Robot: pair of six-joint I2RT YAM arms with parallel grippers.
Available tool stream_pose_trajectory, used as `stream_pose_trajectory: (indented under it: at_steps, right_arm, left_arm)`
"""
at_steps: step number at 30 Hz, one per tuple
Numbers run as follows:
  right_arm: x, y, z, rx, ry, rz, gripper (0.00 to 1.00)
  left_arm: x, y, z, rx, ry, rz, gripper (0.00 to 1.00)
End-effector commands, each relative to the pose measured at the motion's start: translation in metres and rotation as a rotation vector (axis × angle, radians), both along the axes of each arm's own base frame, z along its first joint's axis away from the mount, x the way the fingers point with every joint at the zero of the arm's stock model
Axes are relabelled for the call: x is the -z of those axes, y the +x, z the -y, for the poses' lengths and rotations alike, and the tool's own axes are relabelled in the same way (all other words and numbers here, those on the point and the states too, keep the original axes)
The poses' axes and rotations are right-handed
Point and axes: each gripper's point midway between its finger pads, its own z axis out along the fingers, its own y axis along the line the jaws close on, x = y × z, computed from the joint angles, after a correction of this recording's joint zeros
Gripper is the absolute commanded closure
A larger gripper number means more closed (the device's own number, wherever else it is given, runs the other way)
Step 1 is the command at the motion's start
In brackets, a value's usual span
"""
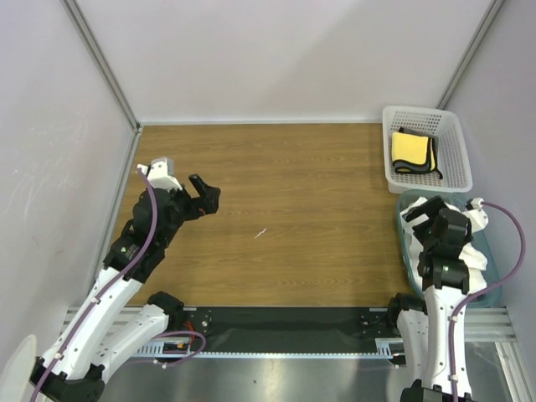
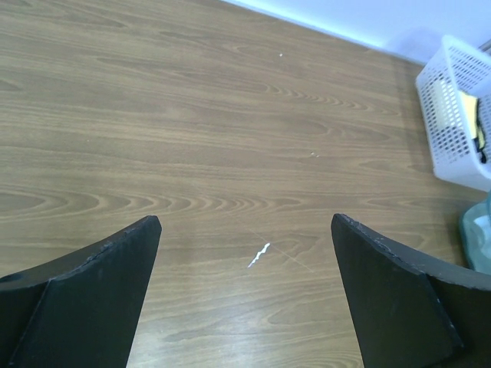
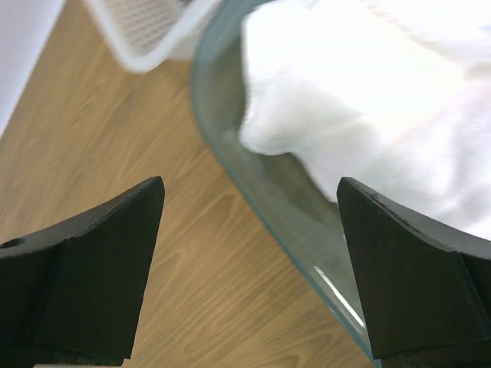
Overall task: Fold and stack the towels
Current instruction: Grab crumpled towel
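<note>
The teal tub will be empty once I lift the white towel (image 1: 473,257) out, because only white folds and some of the teal tub's clear bottom (image 3: 295,180) show inside.
A folded yellow towel (image 1: 410,149) with a dark edge lies in the white perforated basket (image 1: 456,146) at the back right. A large white towel (image 3: 368,92) is bunched inside a translucent teal tub (image 3: 261,192) at the right edge of the table. My right gripper (image 3: 250,184) hovers open over the tub's back-left rim, one finger over bare wood and the other over the tub, nothing between them. From above, that right gripper (image 1: 423,211) covers much of the white towel (image 1: 479,255). My left gripper (image 1: 208,191) is open over bare wood at the left, far from any towel.
The wooden table (image 1: 293,184) is walled at the back and on both sides. A tiny white scrap (image 2: 259,255) lies near the table's middle, just ahead of the left gripper (image 2: 245,222). The left wrist view catches the basket (image 2: 453,115) and a corner of the tub (image 2: 477,238).
</note>
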Motion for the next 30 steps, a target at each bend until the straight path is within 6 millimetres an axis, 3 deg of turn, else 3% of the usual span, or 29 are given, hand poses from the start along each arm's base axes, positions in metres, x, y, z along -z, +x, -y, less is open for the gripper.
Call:
stream_pose_trajectory:
  at_steps: [1, 5, 9, 15, 16, 21, 28, 30]
  right_arm:
    - [-0.01, -0.024, 0.044, 0.273, -0.068, -0.086, 0.0]
    - [0.0, -0.016, 0.058, 0.319, -0.041, -0.161, 0.0]
    - [0.025, -0.004, 0.078, 0.369, 0.023, -0.265, 0.0]
    - [0.049, 0.01, 0.087, 0.378, 0.036, -0.277, 0.0]
    - [0.062, 0.008, 0.088, 0.381, 0.041, -0.299, 0.0]
    - [0.082, 0.012, 0.091, 0.401, 0.081, -0.307, 0.0]
    - [0.122, 0.0, 0.104, 0.466, 0.063, -0.422, 0.0]
    - [0.132, -0.001, 0.104, 0.455, 0.078, -0.424, 0.07]
  left_arm:
    - [-0.016, 0.007, -0.002, -0.005, 0.019, 0.042, 0.0]
    - [-0.009, 0.012, -0.001, -0.011, 0.033, 0.024, 0.0]
    - [-0.005, 0.013, -0.002, -0.02, 0.039, 0.009, 0.0]
    - [-0.004, 0.011, -0.011, -0.057, 0.031, 0.011, 0.0]
    - [-0.003, 0.011, -0.013, -0.063, 0.027, 0.009, 0.0]
    - [-0.007, 0.008, -0.015, -0.052, -0.002, 0.026, 0.0]
    - [-0.006, 0.005, -0.016, -0.043, -0.047, 0.039, 0.0]
    - [-0.008, 0.005, -0.01, -0.013, -0.065, 0.054, 0.0]
